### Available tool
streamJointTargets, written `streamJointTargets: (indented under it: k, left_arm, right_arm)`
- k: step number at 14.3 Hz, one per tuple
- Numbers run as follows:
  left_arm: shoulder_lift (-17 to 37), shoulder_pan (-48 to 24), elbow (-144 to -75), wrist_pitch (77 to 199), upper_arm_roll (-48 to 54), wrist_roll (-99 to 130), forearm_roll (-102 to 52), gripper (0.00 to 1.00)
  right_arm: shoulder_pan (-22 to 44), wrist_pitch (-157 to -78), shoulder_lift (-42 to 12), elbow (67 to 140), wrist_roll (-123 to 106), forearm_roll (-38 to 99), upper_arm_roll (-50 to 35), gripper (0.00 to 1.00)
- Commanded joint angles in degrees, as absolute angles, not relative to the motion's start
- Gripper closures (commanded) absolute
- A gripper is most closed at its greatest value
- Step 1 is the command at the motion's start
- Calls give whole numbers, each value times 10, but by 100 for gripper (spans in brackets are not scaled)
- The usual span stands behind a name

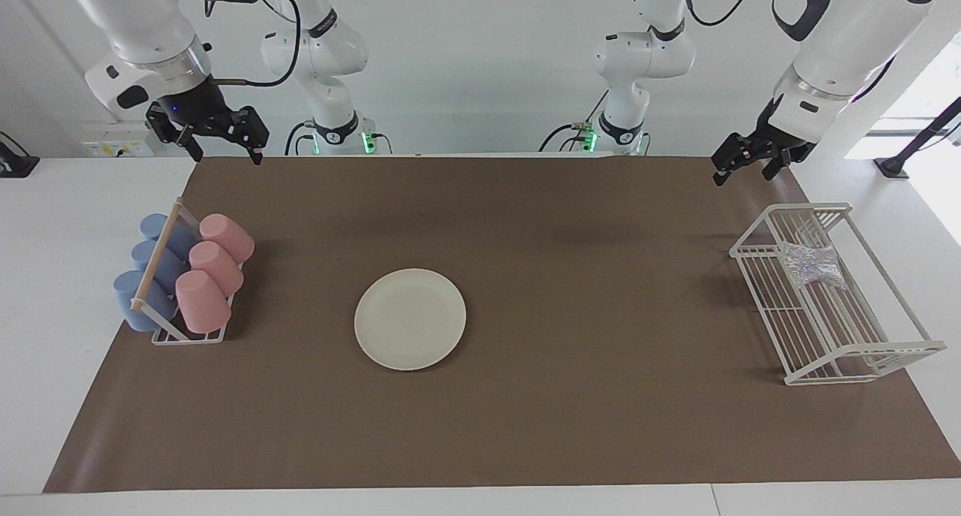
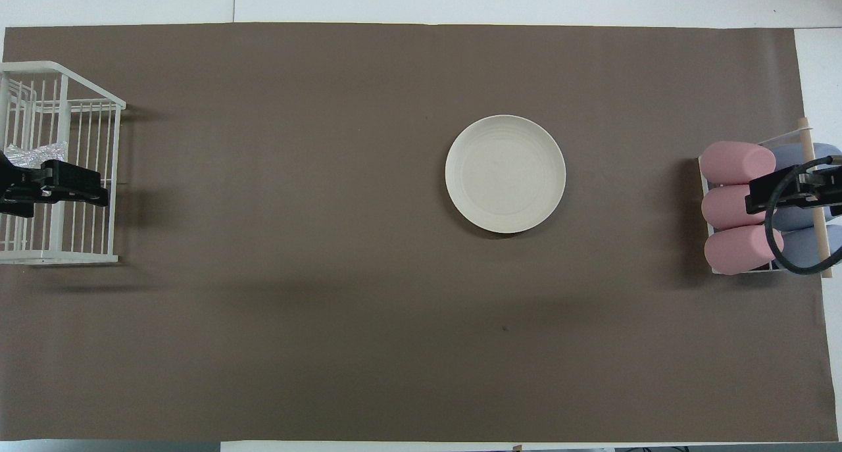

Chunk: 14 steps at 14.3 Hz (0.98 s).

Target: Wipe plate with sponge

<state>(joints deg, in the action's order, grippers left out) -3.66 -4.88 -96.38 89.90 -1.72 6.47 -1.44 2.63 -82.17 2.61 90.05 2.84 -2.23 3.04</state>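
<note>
I expect the silvery sponge (image 2: 35, 156) to keep its shape (image 2: 56, 147), with wide ends and a narrower middle, when I lift it, because it rests on the rack's bars without sagging between them.
The cream-white plate (image 1: 410, 318) (image 2: 505, 174) lies flat in the middle of the brown mat with nothing on it. The silvery, wrinkly sponge (image 1: 811, 264) (image 2: 36, 152) rests inside the white wire rack (image 1: 863, 373) at the left arm's end of the table. My left gripper (image 1: 743, 176) hangs open high in the air over that rack, well apart from the sponge, and holds nothing. At the right arm's end my right gripper (image 1: 228, 155) is also raised and open, over the cup rack, with nothing in it.
A small cup rack (image 1: 188, 339) holds three pink cups (image 1: 214, 268) and three blue cups (image 1: 146, 276) on their sides. The brown mat (image 1: 570, 426) covers most of the white table.
</note>
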Motion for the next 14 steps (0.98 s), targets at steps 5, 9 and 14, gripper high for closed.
streamJointTargets:
  k: [5,9,14]
  left_arm:
    - [-42,-43,-965,893,-18,65,-21,0]
    - [-73,-44,-1032,931,-18,77,8,0]
    - [-51,-64,-1100,997,-15,148,170,0]
  right_arm:
    - [21,-807,25,895,31,-29,28,0]
    - [21,-807,25,895,31,-29,28,0]
    - [24,-802,25,895,33,-29,28,0]
